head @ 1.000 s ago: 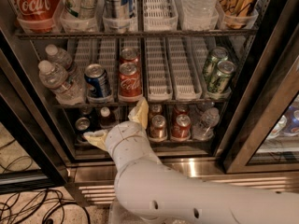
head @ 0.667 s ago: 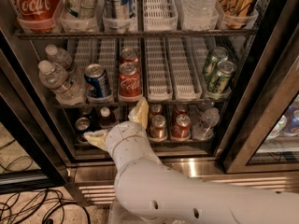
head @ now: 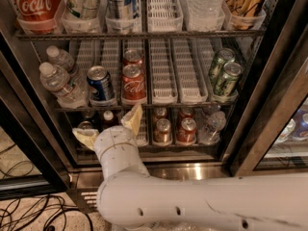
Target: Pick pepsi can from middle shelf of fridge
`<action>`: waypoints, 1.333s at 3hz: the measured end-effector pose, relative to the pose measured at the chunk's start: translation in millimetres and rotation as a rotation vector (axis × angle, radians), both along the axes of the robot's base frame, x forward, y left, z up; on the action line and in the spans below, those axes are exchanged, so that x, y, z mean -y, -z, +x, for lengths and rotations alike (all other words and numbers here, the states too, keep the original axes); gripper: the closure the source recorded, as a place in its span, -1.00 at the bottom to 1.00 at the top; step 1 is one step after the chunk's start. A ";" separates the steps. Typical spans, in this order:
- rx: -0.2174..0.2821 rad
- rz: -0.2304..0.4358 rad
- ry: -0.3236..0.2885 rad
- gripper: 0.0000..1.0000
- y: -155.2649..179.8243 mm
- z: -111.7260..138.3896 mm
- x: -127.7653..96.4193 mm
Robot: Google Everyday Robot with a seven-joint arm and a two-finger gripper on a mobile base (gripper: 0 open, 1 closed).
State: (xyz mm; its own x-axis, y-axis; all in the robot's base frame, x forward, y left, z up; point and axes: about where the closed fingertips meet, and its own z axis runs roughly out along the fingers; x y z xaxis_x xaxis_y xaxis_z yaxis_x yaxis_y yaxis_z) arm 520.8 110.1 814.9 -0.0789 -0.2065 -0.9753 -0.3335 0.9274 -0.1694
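The pepsi can's front (head: 100, 84) stands clear ahead of the robot's wide-open fingers, so the robot's gripper should go on reaching toward it until the fingers are on either side of the can's sides (head: 99, 91), and then close.
The pepsi can (head: 100, 83), blue with a silver top, stands upright at the front of the middle shelf (head: 173, 78), left of centre, in a white slotted lane. Two red Coca-Cola cans (head: 133, 81) stand just right of it. My gripper (head: 109, 128) hangs below and in front of the shelf's front edge, just under the pepsi can and apart from it. Its two pale fingers (head: 133, 118) are spread open and hold nothing. The white arm runs in from the lower right. The fridge (head: 269, 109) stands with its door open.
Two water bottles (head: 57, 81) stand left of the pepsi can. Two green cans (head: 224, 76) stand at the shelf's right. The top shelf holds tubs with a Coca-Cola can (head: 33, 4) and other drinks. The bottom shelf holds cans (head: 185, 129) and bottles. Cables (head: 29, 211) lie on the floor.
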 end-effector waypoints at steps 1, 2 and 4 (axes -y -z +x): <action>0.043 0.115 0.067 -1.00 -6.0 11.1 -6.1; 0.111 0.158 0.132 -1.00 -14.4 18.8 -4.0; 0.189 0.151 0.182 -0.84 -19.9 29.7 2.9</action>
